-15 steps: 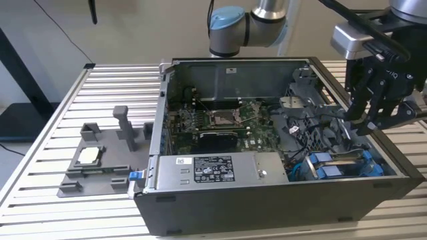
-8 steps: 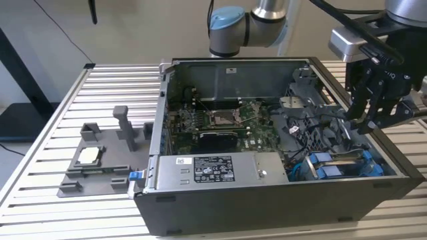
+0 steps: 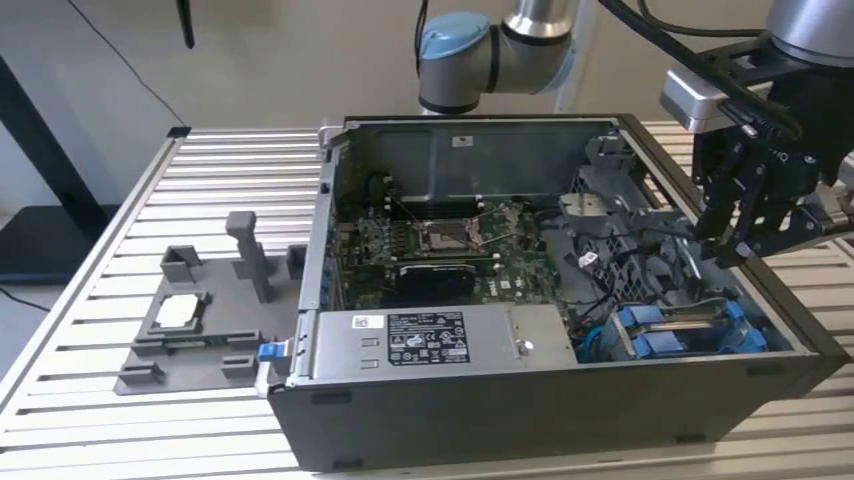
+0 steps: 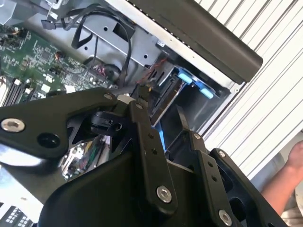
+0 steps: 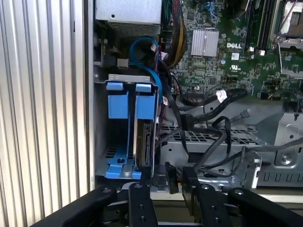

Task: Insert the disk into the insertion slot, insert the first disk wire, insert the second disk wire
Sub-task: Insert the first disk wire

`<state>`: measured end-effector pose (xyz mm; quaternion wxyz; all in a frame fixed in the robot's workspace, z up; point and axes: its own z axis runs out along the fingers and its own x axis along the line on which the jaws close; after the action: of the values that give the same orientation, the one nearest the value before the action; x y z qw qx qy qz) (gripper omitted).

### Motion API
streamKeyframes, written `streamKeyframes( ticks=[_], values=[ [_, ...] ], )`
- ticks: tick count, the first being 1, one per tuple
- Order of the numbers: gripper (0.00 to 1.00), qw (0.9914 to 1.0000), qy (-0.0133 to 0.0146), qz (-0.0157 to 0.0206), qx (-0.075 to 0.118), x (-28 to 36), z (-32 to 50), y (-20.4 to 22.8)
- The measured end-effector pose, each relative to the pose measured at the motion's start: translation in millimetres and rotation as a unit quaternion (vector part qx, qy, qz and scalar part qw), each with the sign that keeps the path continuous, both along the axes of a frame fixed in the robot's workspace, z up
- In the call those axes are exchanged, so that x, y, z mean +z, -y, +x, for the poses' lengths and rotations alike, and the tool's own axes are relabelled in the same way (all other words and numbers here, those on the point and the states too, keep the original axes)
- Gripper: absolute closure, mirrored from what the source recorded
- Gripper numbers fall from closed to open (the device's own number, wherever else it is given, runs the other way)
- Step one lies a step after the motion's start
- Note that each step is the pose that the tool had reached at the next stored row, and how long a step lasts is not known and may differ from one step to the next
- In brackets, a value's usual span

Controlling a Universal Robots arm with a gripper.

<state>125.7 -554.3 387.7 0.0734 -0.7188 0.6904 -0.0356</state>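
Note:
The black wires rest in slack loops beside the cage, so I expect them to bend and trail along when I carry the black disk wire connector.
The disk stands edge-on in its blue carrier inside the insertion slot, a grey cage with blue tabs. In the exterior view the slot sits at the case's front right corner, with the disk between its tabs. My gripper hangs above that corner, open. In the first wrist view the gripper straddles a black wire connector just past the disk's end; I cannot tell whether it touches. Loose black wires trail beside the cage. In the second wrist view, the gripper has nothing clamped.
The open computer case lies on a slatted metal table. A silver power-supply box and the motherboard fill its middle. A grey fixture stands at the exterior view's left. A person's hand is beside the case.

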Motion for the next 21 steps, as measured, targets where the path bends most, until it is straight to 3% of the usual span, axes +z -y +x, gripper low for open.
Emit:
streamKeyframes(
  ticks=[7, 8, 21],
  values=[
    [0.62, 1.00000, 0.0001, 0.0001, 0.000, 1.2, 0.9, -1.4],
    [0.69, 1.00000, 0.0001, 0.0001, 0.000, 1.7, 0.9, -1.4],
    [0.69, 1.00000, 0.0002, 0.0001, 0.000, 2.4, -1.0, -1.6]
  ],
)
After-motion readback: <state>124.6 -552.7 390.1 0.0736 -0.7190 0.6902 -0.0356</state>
